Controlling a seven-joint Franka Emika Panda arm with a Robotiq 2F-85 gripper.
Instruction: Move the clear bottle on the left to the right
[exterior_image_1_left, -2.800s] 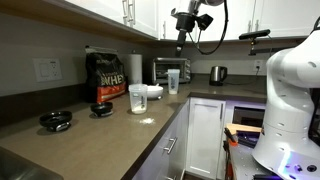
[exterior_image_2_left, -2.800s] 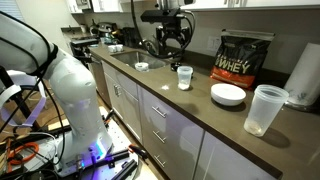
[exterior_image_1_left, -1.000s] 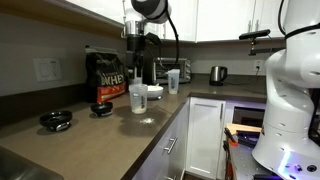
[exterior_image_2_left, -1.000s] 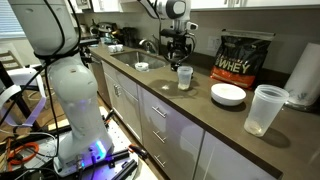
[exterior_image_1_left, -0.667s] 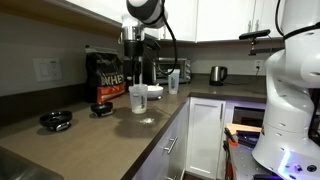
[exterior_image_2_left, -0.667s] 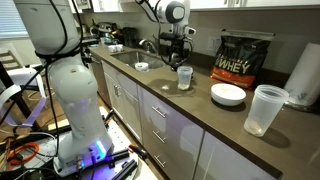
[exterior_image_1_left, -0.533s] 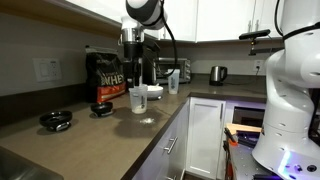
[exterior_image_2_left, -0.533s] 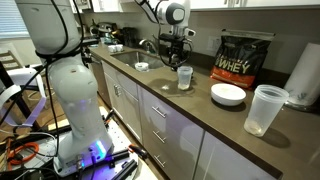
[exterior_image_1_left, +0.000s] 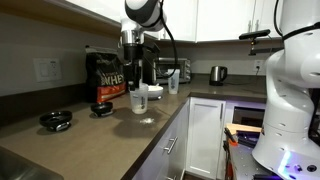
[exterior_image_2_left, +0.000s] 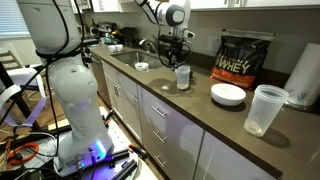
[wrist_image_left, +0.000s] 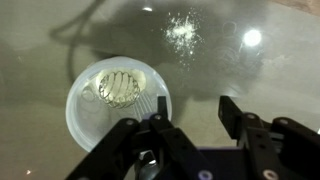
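The clear bottle's opening (wrist_image_left: 119, 104) is off to one side of my open fingers. My gripper should go over the bottle's near rim (wrist_image_left: 169, 103) and pinch that side of the bottle before lifting.
The clear bottle (exterior_image_1_left: 137, 98) stands upright on the brown counter, left of the white bowl (exterior_image_1_left: 152, 91); it also shows in an exterior view (exterior_image_2_left: 182, 77). In the wrist view I look down into its open mouth (wrist_image_left: 112, 108). My gripper (exterior_image_1_left: 134, 80) hangs just above it, also seen in an exterior view (exterior_image_2_left: 180, 60). In the wrist view the gripper (wrist_image_left: 193, 108) is open and empty. Its left finger is over the bottle's right rim and its right finger is over bare counter. The second, larger clear container (exterior_image_2_left: 262, 108) stands beyond the bowl (exterior_image_2_left: 228, 94).
A black whey bag (exterior_image_2_left: 243, 58) and a paper towel roll (exterior_image_2_left: 303, 72) stand at the wall behind the bowl. A toaster oven (exterior_image_1_left: 165, 68) and kettle (exterior_image_1_left: 217, 74) are farther along. Two black bottle lids (exterior_image_1_left: 55, 120) lie near the sink (exterior_image_2_left: 145, 65). Upper cabinets hang overhead.
My gripper came across and down to above the clear bottle. Over the last second it has sunk a little closer to the bottle's mouth.
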